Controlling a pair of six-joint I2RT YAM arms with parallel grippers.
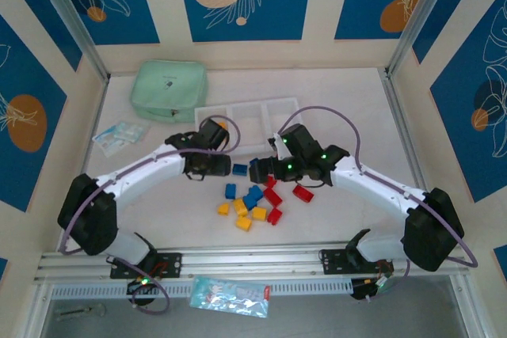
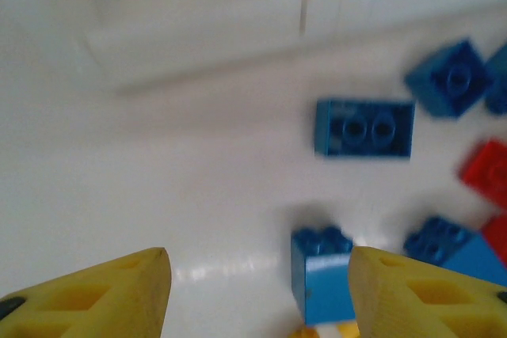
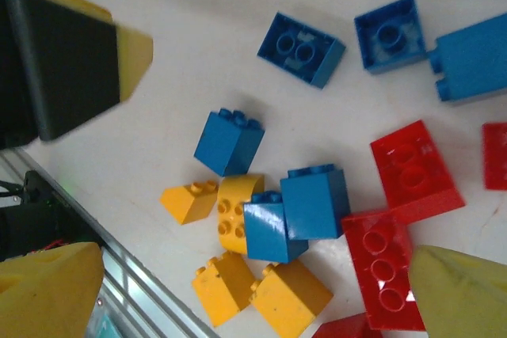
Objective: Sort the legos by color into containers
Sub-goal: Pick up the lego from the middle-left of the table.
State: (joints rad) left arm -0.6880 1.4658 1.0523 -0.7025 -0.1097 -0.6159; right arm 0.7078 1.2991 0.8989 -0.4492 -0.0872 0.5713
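Note:
The yellow sloped brick [image 1: 223, 209] lies free at the edge of the heap, so my open left gripper should keep going toward that brick and close around its sides.
Loose legos [image 1: 250, 203] in red, blue and yellow lie in a heap on the white table in front of the arms. The white three-compartment tray [image 1: 248, 110] stands behind them. My left gripper [image 1: 223, 166] hangs well above the table at the heap's left side. Its yellow fingers [image 2: 119, 294] stand apart, open, and a blue brick [image 2: 321, 275] rests on the table well below the right finger. Another blue brick [image 2: 364, 127] lies flat further on. My right gripper [image 3: 253, 294] is open above yellow bricks [image 3: 261, 290], blue bricks [image 3: 293, 211] and red plates [image 3: 384, 271], holding nothing.
A mint green zip pouch [image 1: 169, 89] lies at the back left beside the tray, and a small plastic packet [image 1: 120, 134] sits behind my left arm. The two grippers face each other closely. The aluminium rail [image 1: 253, 259] runs along the near edge.

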